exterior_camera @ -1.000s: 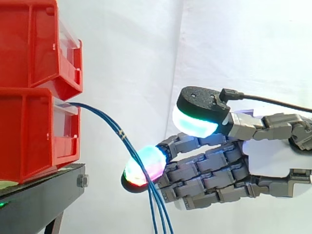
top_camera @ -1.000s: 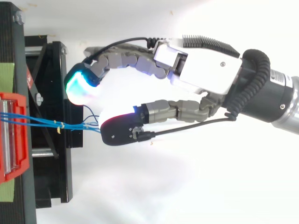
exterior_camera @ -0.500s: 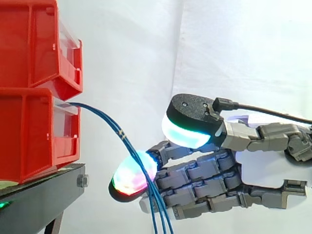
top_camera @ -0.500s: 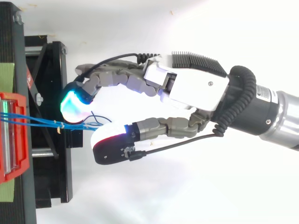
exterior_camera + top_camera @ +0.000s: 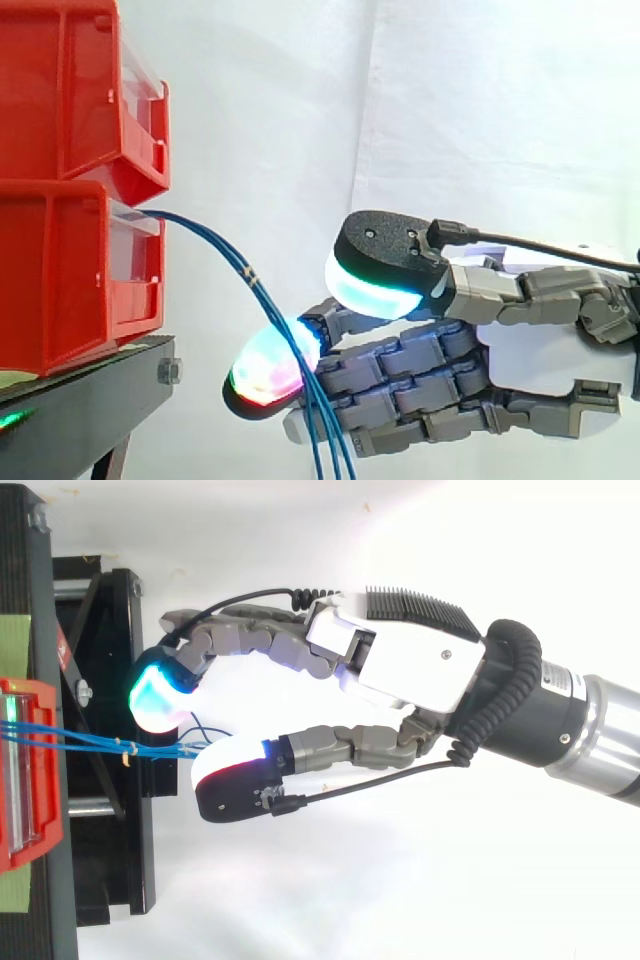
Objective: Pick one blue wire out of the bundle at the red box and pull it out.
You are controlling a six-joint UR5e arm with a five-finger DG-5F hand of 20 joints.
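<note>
The blue wires (image 5: 283,326) fan apart (image 5: 323,425) under the pale tie. I expect one wire to come away from the bundle while others hang down when I pull.
Several thin blue wires (image 5: 225,250) leave the lower red box (image 5: 60,270) and droop down to the right, bound by a small pale tie (image 5: 125,748). My hand (image 5: 520,350) reaches in from the right, level with the hanging wires. In the side view the wires cross in front of a glowing fingertip (image 5: 268,362), with the thumb pad (image 5: 375,285) above and to the right. From above, the wires (image 5: 100,742) run into the gap between the cyan fingertip (image 5: 160,690) and the thumb (image 5: 230,785). A gap shows between the pads, and the hand (image 5: 400,665) is open.
A second red box (image 5: 70,90) is stacked on the lower one, both on a black stand (image 5: 90,400). The stand's frame (image 5: 110,680) lies just left of my fingertips. A white curtain hangs behind.
My hand has moved left toward the boxes and dropped a little. The thumb has come down closer to the fingers, and the wires now lie between them.
</note>
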